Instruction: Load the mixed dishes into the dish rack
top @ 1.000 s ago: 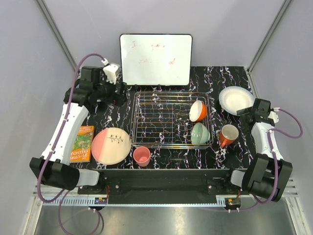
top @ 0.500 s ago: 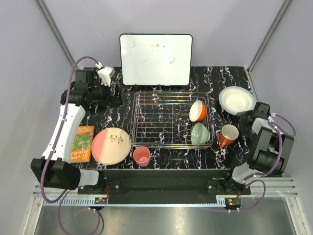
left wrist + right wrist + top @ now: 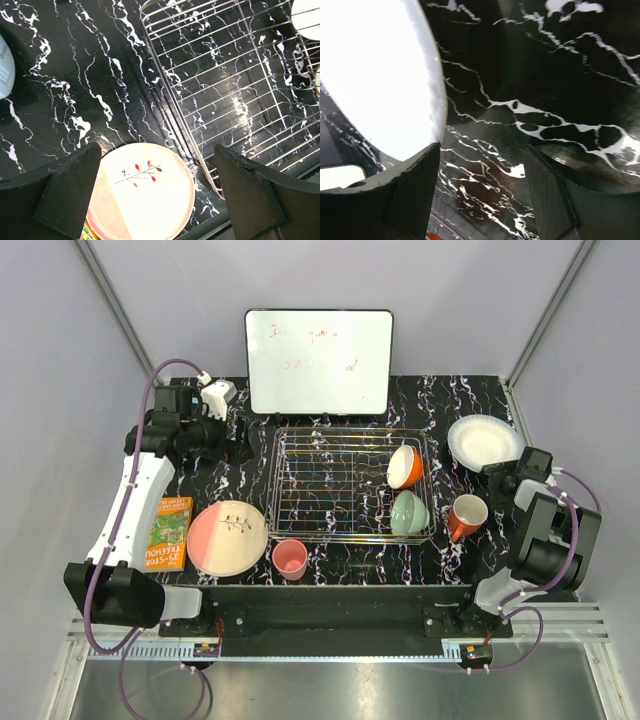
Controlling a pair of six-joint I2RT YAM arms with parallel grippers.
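The white plate's rim (image 3: 441,107) is outside the open fingers of my right gripper. I should move over the plate's edge (image 3: 515,453) until the fingers are on both sides of it, before I lift.
The dish rack (image 3: 340,485) sits mid-table, with the orange bowl (image 3: 405,466) and mint-green bowl (image 3: 409,512) at its right end. Front left of it lies the large pink plate (image 3: 228,538), with the small pink cup (image 3: 290,559) beside it. The white plate (image 3: 483,442) is at the back right, and the orange mug (image 3: 466,517) stands in front of it. My left gripper (image 3: 238,448) hangs open high above the table, left of the rack; its wrist view shows the pink plate (image 3: 145,195) far below. My right gripper (image 3: 480,195) is open and low, its left finger beside the white plate's (image 3: 370,75) rim, holding nothing.
A white board (image 3: 319,362) stands behind the rack. An orange book (image 3: 170,532) lies left of the pink plate. In the left wrist view a pale blue object (image 3: 4,70) shows at the left edge, and the rack's corner (image 3: 200,165) lies right of the pink plate.
My right arm has reached down, bringing its gripper closer to the white plate's near rim. My left arm has drawn back to the left, away from the rack.
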